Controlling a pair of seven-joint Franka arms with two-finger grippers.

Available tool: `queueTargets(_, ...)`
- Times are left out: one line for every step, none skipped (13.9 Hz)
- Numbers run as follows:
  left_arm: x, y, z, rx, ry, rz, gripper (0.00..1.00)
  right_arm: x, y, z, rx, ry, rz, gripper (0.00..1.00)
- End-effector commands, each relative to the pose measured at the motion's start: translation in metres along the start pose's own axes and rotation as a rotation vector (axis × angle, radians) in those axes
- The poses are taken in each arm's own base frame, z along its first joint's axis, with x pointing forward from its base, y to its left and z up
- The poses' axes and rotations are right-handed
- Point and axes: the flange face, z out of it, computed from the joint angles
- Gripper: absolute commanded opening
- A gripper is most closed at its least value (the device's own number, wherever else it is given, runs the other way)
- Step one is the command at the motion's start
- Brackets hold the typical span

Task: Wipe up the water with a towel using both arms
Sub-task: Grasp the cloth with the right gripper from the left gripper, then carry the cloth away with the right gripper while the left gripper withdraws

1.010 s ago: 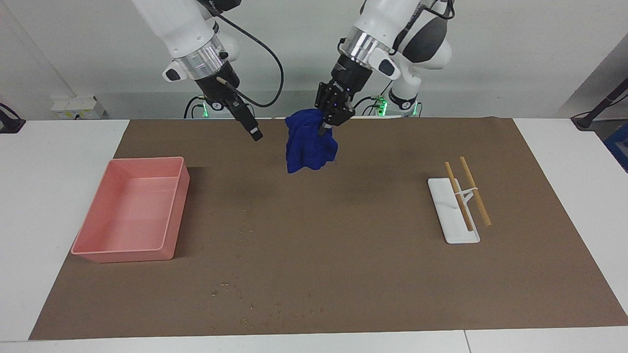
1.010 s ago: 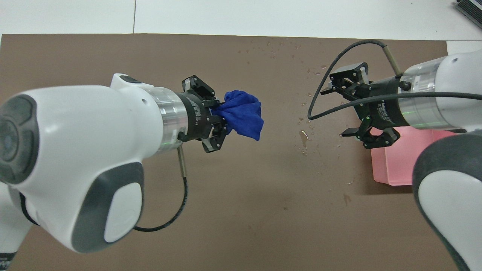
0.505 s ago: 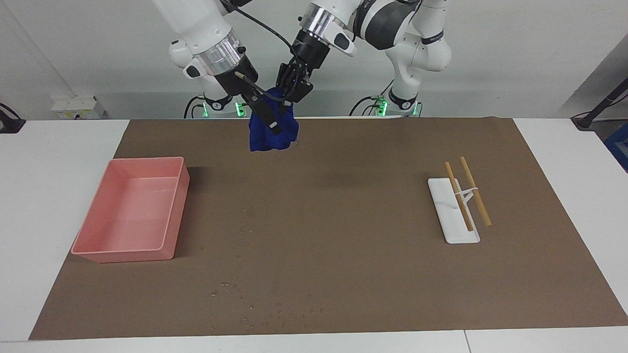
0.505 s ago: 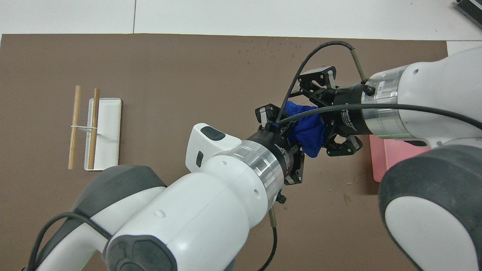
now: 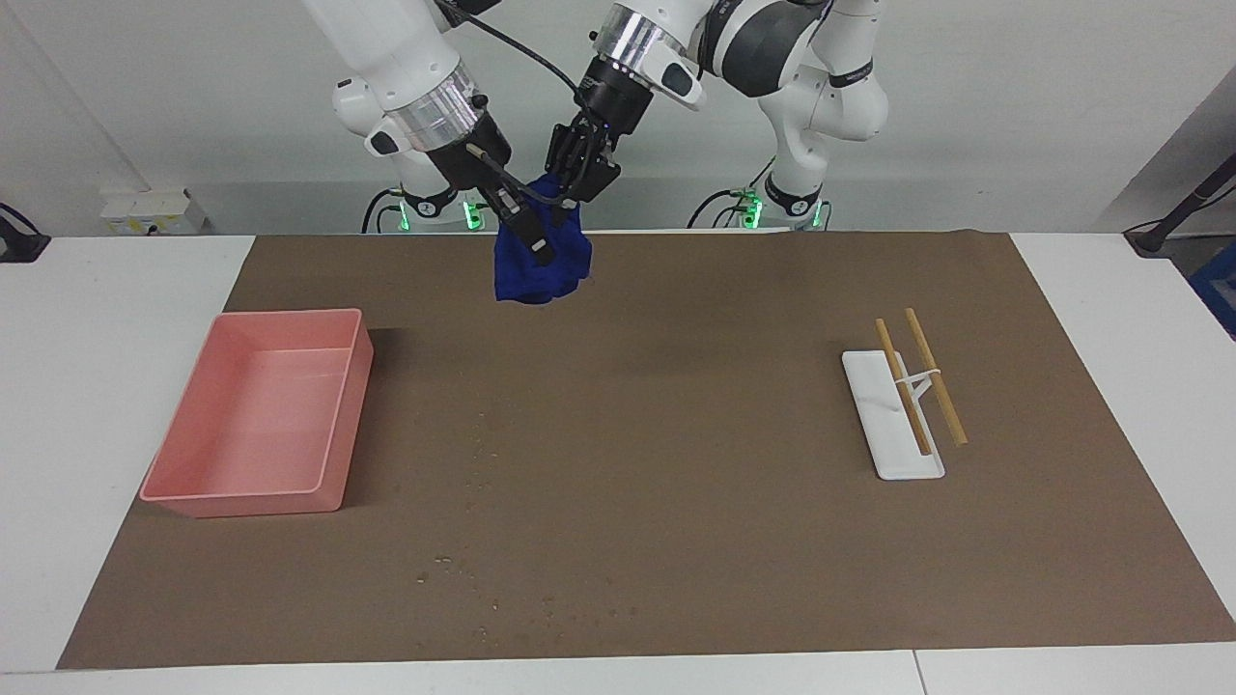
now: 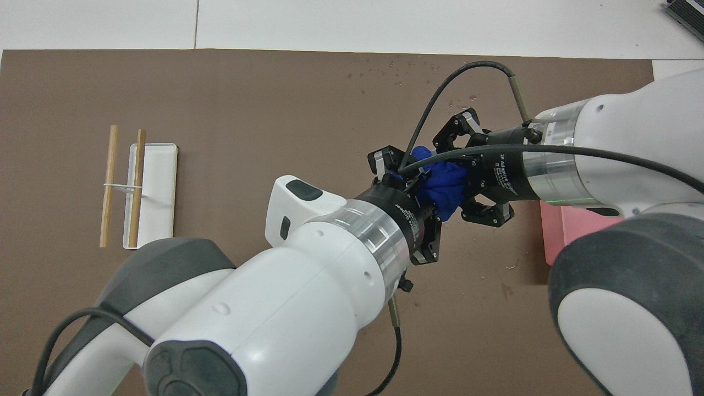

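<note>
I should open my left gripper and move it away before my right gripper wipes, because the droplets [image 6: 397, 73] lie toward the tray's end while both grippers hold the towel [image 6: 445, 187].
The deep-blue towel [image 5: 541, 265] [image 6: 443, 187] hangs bunched in the air over the brown mat [image 5: 676, 483]. My left gripper [image 5: 570, 198] [image 6: 418, 176] is shut on its top, reaching in from the left arm's end. My right gripper [image 5: 536, 246] [image 6: 448, 173] meets it from the tray's end, its fingers closed in on the same bunch of cloth. Tiny water droplets [image 5: 473, 439] [image 6: 396, 69] glisten on the mat, more of them [image 5: 550, 603] near the mat's edge farthest from the robots. Both white arms cross high over the mat in the overhead view.
A pink tray [image 5: 338, 405] [image 6: 555, 231] stands on the mat at the right arm's end. A white holder [image 5: 893, 434] [image 6: 159, 192] with two wooden sticks [image 5: 932, 376] across it lies toward the left arm's end.
My left gripper carried the towel toward the right arm's end and up. My right gripper came to the towel, then closed its fingers in on the cloth.
</note>
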Motion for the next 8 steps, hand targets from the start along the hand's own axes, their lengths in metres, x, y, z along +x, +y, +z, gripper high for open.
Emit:
queueTargets(-0.01,0.003,-0.007,-0.022,-0.022,-0.008,0.0,-0.004,0.003,0.002,0.0,-0.024,0.003,0.0)
queueTargets(-0.009,0.006,-0.009,-0.026,-0.02,-0.009,0.32,-0.001,0.003,0.001,0.003,-0.022,0.001,0.0)
queueTargets(-0.006,0.01,-0.011,-0.03,-0.014,-0.012,0.47,0.001,0.002,0.0,0.015,-0.019,-0.012,0.0)
queueTargets(-0.005,0.009,-0.012,-0.023,0.0,-0.011,0.51,0.007,0.001,-0.001,0.023,-0.015,-0.027,0.0)
queueTargets(-0.003,0.01,-0.013,-0.016,0.017,-0.011,0.81,0.021,0.002,-0.002,0.027,-0.005,-0.041,0.0)
queueTargets(0.005,0.019,-0.013,-0.018,0.041,-0.024,1.0,0.031,0.004,-0.001,0.023,0.001,-0.074,0.0)
queueTargets(0.017,0.035,-0.014,-0.026,0.072,-0.047,1.0,0.04,0.005,0.0,0.018,0.012,-0.114,0.0)
queueTargets(0.029,0.047,-0.015,-0.025,0.109,-0.067,1.0,0.049,0.004,0.003,0.016,0.017,-0.137,0.0)
